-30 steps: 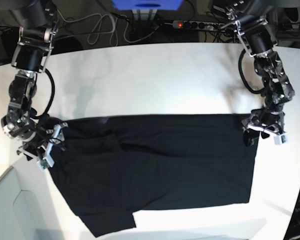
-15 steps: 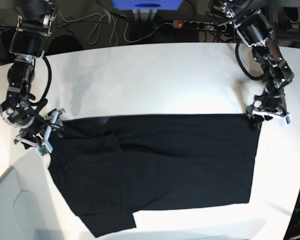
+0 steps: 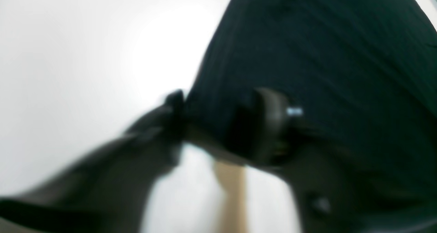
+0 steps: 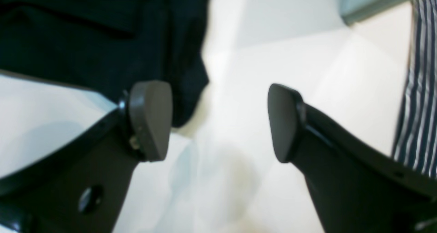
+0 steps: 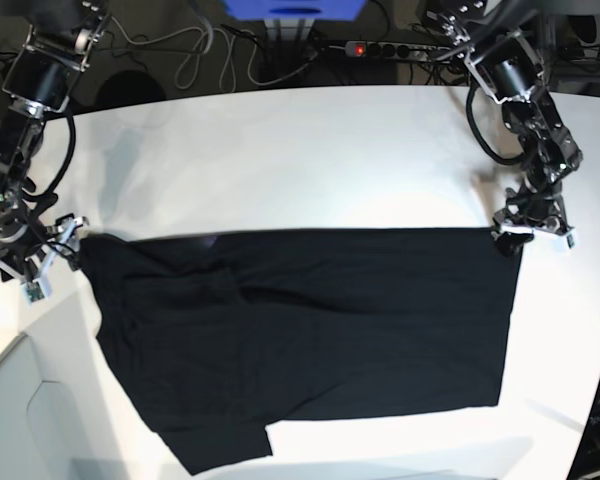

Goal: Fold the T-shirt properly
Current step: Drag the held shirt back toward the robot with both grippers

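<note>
The black T-shirt is far from the table's edge by the power strip, so the robot's right gripper should first take hold of the T-shirt's corner and help pull the T-shirt there.
The black T-shirt lies spread flat on the white table, plain side up; no print shows. My left gripper is at the shirt's top right corner. In the blurred left wrist view its fingers stand apart, with the T-shirt's corner between them. My right gripper is just left of the shirt's top left corner. In the right wrist view the right gripper is open and empty over bare table, with the T-shirt's edge beside one finger.
A power strip and cables lie behind the table's far edge. A pale grey panel sits at the front left corner. Blue-striped cloth shows at the right edge of the right wrist view.
My right gripper has moved left and off the shirt, leaving the top left corner in place. My left gripper has lowered slightly and stays at the top right corner.
</note>
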`<state>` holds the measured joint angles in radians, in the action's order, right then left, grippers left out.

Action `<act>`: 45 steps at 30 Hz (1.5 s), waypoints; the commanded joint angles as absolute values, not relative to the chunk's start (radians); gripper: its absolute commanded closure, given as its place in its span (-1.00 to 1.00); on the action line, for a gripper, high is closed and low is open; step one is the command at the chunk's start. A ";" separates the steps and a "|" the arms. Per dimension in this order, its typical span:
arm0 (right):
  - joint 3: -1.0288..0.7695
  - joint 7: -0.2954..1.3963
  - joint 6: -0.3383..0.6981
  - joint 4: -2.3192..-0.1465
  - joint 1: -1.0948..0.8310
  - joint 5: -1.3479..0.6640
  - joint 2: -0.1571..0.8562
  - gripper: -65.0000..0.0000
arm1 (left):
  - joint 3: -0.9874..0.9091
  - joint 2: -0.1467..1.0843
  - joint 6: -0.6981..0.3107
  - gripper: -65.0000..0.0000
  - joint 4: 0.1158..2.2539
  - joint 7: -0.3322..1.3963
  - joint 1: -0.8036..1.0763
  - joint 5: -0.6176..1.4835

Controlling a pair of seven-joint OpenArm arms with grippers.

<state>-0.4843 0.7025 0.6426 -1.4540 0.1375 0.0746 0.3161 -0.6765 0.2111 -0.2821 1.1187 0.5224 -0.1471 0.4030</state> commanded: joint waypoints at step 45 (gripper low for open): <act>-0.487 0.883 0.698 -1.587 0.122 0.061 0.348 0.99 | -0.677 0.225 -0.275 1.00 1.465 0.529 0.007 0.414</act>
<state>-0.4797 0.8928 0.6834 -1.5703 0.1020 0.0509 0.3241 -0.6743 0.2020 -0.2768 1.4460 0.5652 0.0227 0.4046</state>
